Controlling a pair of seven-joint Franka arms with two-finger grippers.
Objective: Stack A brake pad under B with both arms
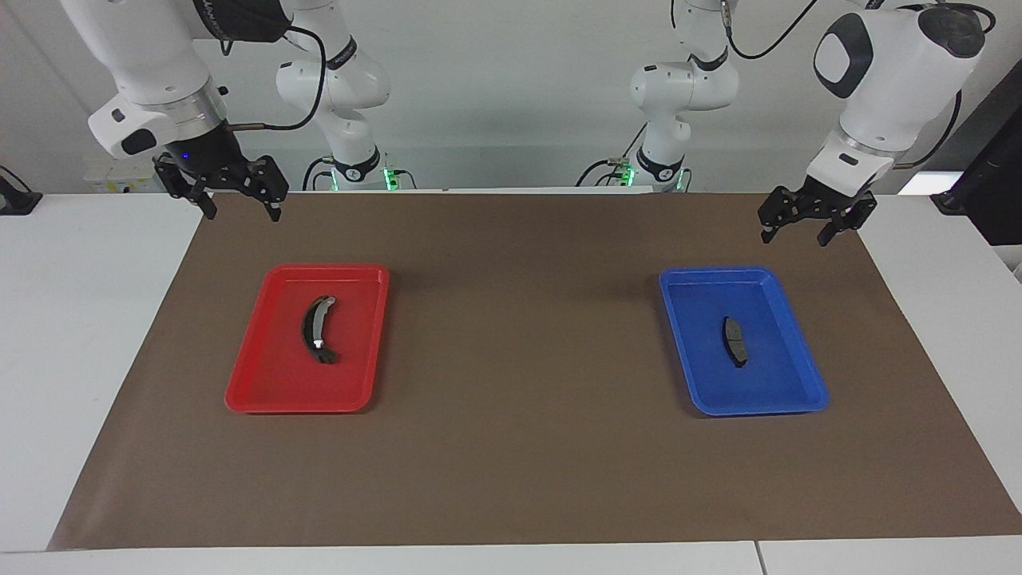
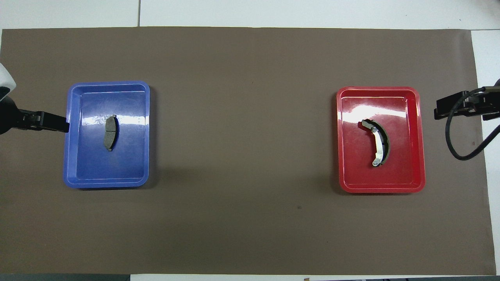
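B [image 2: 380, 144] bends around an open hollow [image 2: 371, 144], so I expect the brake pad's edge to peek out there when I put B on top.
The brake pad [image 1: 734, 341], small, flat and dark grey, lies in a blue tray [image 1: 786, 399] toward the left arm's end of the table; it also shows in the overhead view [image 2: 110, 133]. B [image 1: 316, 328], the curved black shoe with a silver band, lies in a red tray [image 1: 263, 395] toward the right arm's end and also shows in the overhead view [image 2: 377, 143]. My left gripper [image 1: 796, 235] is open and empty, raised over the mat clear of the blue tray. My right gripper [image 1: 242, 209] is open and empty, raised over the mat's edge clear of the red tray.
A brown mat [image 1: 511, 447] covers the table between the two trays and around them. White table surface [image 1: 80, 335] shows past the mat's ends. A black cable [image 2: 465, 152] hangs by the right gripper [image 2: 439, 111].
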